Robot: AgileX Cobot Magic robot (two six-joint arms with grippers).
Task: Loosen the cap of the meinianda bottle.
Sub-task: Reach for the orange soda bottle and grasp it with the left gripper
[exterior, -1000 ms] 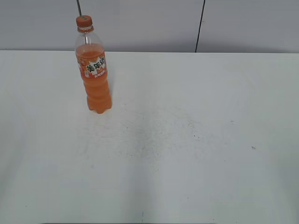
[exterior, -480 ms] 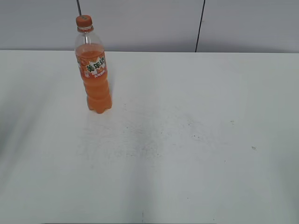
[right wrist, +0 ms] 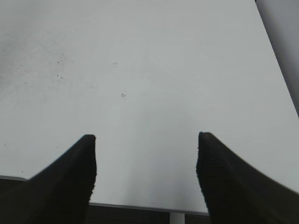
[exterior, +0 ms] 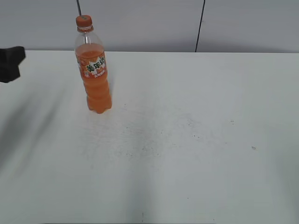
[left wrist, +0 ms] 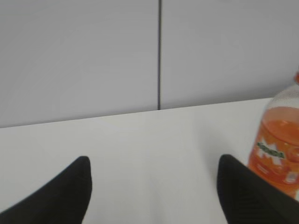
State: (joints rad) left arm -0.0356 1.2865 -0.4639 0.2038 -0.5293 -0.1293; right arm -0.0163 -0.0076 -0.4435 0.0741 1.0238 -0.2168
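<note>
The table [exterior: 53,81] is clear between the robot's left gripper and the upright meinianda bottle. The left gripper should now move toward the bottle's label [exterior: 94,67] until its fingers surround it.
The meinianda bottle [exterior: 95,70] stands upright at the far left of the white table, with orange drink and an orange-green label. Its orange cap [exterior: 84,20] sits on top. In the left wrist view the bottle [left wrist: 278,154] shows at the right edge, its cap out of frame. My left gripper [left wrist: 152,163] is open and empty, left of the bottle; in the exterior view a black part of it [exterior: 10,63] shows at the left edge. My right gripper [right wrist: 145,140] is open and empty over the table's near edge, and does not show in the exterior view.
The white table [exterior: 187,140] has faint dark specks in the middle. A grey panelled wall [exterior: 233,23] stands behind it. The table's front edge [right wrist: 140,206] shows below my right gripper.
A black part of my left gripper has come into the exterior view at the left edge. The bottle has not moved.
</note>
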